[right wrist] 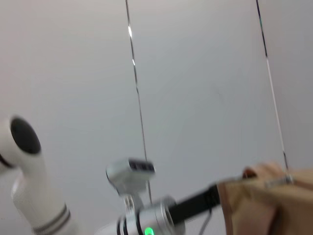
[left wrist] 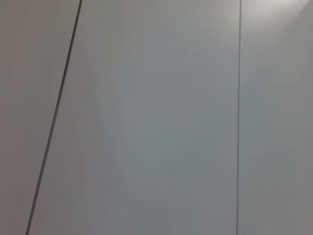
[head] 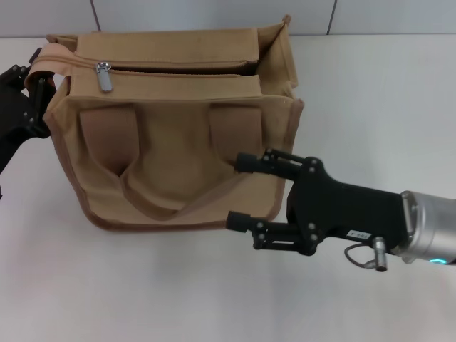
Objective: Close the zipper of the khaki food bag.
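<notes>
The zipper's end (head: 57, 58) is in my left gripper beside the silver pull tab (head: 105, 77), so my left gripper should keep that end of the zipper steady while my right gripper pulls the tab along the gap.
The khaki food bag (head: 171, 164) stands on the white table, its front with one looped handle facing me. The zipper (head: 178, 70) runs along its top and gapes open, with the silver pull tab (head: 105, 77) at its left end. My right gripper (head: 237, 192) is open at the bag's lower right front corner, one finger (head: 246, 162) over the front panel and the other at the bottom edge. My left gripper (head: 28, 92) is at the bag's upper left side, its fingertips hidden behind the fabric. A corner of the bag (right wrist: 266, 205) shows in the right wrist view.
A grey panelled wall (head: 214, 14) stands right behind the bag. White table surface (head: 370, 107) spreads to the right and in front. The left wrist view shows only wall panels (left wrist: 156, 117). The right wrist view shows my left arm (right wrist: 146, 223) before the wall.
</notes>
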Controlling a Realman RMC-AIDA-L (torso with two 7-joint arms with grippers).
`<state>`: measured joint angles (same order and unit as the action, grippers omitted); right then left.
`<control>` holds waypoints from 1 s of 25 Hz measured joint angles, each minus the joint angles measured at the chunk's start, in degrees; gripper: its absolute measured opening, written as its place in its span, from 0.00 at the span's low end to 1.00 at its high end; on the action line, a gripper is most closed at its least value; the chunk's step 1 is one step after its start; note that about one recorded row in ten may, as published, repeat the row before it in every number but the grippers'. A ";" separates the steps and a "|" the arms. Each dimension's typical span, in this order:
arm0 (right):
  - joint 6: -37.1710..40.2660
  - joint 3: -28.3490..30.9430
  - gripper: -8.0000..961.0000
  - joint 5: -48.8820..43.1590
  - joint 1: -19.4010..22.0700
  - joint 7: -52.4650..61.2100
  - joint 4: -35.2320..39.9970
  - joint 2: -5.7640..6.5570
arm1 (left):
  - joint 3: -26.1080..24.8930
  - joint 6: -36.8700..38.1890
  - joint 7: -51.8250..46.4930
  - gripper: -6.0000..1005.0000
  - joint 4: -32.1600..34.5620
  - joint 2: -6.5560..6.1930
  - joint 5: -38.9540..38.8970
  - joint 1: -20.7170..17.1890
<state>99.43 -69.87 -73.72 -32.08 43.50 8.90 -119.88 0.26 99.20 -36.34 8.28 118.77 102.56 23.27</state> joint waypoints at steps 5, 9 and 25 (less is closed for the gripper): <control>3.07 0.00 0.75 8.13 -0.22 4.51 1.04 -0.01 | -0.68 1.43 -4.36 0.03 -0.10 -0.03 -0.49 0.22; 2.85 -0.27 0.74 12.91 -1.71 11.28 2.73 0.11 | -0.98 2.40 -7.09 0.03 -0.32 -0.03 -0.82 1.75; -7.79 -0.80 0.70 14.53 -9.25 27.97 4.55 -0.01 | -0.68 4.16 -6.92 0.04 -3.06 0.06 -0.07 7.00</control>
<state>91.64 -70.67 -59.18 -41.33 71.48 13.45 -119.89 -0.42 103.36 -43.26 5.22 118.82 102.49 30.26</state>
